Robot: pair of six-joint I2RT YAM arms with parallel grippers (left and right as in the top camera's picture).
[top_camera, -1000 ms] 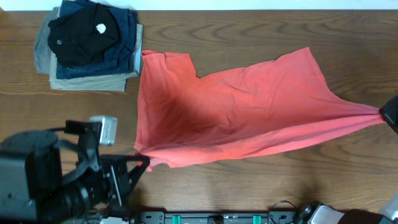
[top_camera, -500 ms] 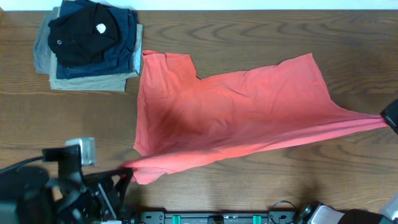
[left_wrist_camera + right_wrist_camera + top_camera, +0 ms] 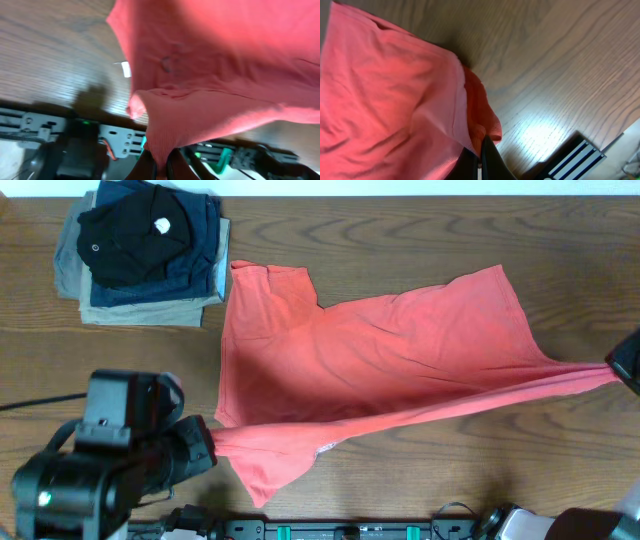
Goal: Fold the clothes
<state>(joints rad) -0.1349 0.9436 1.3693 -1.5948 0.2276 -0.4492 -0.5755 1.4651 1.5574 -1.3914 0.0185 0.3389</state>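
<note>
Both grippers already have the coral-red T-shirt's near edge [image 3: 425,414] stretched tight between them, so my left gripper should move gently inward and bring its corner forward over the shirt's body [image 3: 272,380].
The coral-red T-shirt [image 3: 370,360] lies spread across the middle of the wooden table, its near edge pulled taut between both grippers. My left gripper [image 3: 208,448] is shut on the shirt's near-left corner, which is lifted and hangs in folds [image 3: 200,60]; the fingers [image 3: 162,170] pinch the fabric. My right gripper [image 3: 618,370] at the right edge is shut on the shirt's right corner [image 3: 395,85], fingers [image 3: 481,160] clamped on the bunched hem. A bit of white print shows at the shirt's near edge.
A stack of folded black, navy and pale grey-blue garments [image 3: 145,250] sits at the back left corner. A rail with green clips [image 3: 340,530] runs along the table's front edge. Bare wood [image 3: 430,470] lies in front of the shirt.
My left gripper has lifted and drawn the shirt's near-left corner toward the front, so the near edge now stretches taut and a flap hangs down. The right gripper has stayed in place.
</note>
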